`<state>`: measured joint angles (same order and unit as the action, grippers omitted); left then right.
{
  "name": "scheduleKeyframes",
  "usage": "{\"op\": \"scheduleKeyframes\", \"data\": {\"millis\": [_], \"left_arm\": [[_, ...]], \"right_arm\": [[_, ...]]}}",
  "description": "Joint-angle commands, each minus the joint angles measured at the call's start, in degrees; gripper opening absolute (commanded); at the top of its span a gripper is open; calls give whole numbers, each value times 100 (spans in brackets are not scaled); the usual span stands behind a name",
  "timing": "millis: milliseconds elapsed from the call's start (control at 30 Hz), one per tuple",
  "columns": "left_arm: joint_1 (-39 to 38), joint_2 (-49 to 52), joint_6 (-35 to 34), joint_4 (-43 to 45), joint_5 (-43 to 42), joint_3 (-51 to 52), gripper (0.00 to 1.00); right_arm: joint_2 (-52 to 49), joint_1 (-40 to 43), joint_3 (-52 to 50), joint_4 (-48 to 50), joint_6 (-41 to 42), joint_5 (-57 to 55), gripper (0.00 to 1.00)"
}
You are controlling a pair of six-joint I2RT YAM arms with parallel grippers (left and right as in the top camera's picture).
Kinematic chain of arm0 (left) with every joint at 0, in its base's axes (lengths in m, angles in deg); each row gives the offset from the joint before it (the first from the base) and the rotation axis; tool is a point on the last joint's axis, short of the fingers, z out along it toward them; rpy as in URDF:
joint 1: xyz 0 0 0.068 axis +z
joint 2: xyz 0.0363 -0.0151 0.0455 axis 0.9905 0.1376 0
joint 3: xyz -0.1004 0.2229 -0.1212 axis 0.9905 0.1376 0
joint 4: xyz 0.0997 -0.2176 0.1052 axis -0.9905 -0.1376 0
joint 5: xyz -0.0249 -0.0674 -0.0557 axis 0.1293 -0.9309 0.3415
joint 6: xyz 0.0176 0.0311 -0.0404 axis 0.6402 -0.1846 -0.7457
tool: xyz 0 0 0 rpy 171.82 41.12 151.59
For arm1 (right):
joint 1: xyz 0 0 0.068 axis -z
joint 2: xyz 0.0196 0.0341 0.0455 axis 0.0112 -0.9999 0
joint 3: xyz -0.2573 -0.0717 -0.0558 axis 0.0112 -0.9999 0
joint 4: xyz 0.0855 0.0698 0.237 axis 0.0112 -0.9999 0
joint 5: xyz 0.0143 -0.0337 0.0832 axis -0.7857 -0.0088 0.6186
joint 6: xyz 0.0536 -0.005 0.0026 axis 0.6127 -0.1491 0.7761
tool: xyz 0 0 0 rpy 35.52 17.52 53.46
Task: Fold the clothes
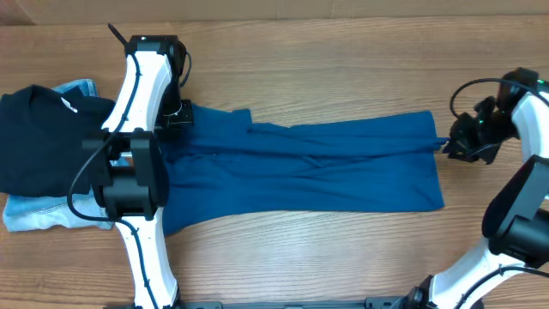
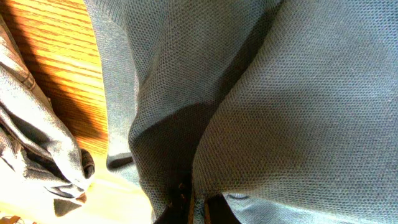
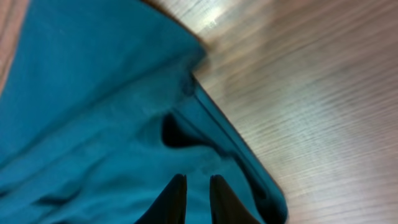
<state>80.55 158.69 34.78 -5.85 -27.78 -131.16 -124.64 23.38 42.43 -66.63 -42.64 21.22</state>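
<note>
The teal-blue garment's edge (image 1: pixel 437 142) is drawn out to a point at my right gripper, so my right gripper should move gently inward and lay that edge on top of the layer (image 1: pixel 424 165) below.
The teal-blue garment (image 1: pixel 309 167) lies stretched out lengthwise across the middle of the table. My left gripper (image 1: pixel 177 116) is at its far left corner. In the left wrist view the fabric (image 2: pixel 280 106) fills the frame and a fold of it is pinched between the shut jaws (image 2: pixel 198 208). My right gripper (image 1: pixel 447 144) is at the garment's right edge, which is drawn to a point toward it. In the right wrist view the fingers (image 3: pixel 198 193) sit close together on the cloth (image 3: pixel 93 106) near its hem, with only a narrow strip of fabric between them.
A black folded garment (image 1: pixel 39 137) lies at the table's left end on top of light blue denim jeans (image 1: pixel 34 215), just left of my left arm. Other bunched cloth (image 2: pixel 34 143) shows at the left of the left wrist view. Bare wood (image 1: pixel 343 249) lies in front of the garment.
</note>
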Motion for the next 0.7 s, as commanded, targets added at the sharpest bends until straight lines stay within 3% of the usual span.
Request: {"op": "scheduleKeyframes", "data": {"millis": [0,200,300,333,667], "left_arm": [[-37,-138,-162,2,221,24,4],[-37,-138,-162,17,96,24,4],[-37,-138,-160,22,96,24,4],[-37,-138,-160,24,96,24,4],[-37,-138,-157,28,96,24,5]], "right_arm": [[203,-184,-527,358,-66,63,18],[197,-286,-857,743,-66,199,19],[186,-286,-863,835,-66,201,29],[175,-289,-898,905,-68,232,38],[107,-387,-973,1209,-345,544,40]]}}
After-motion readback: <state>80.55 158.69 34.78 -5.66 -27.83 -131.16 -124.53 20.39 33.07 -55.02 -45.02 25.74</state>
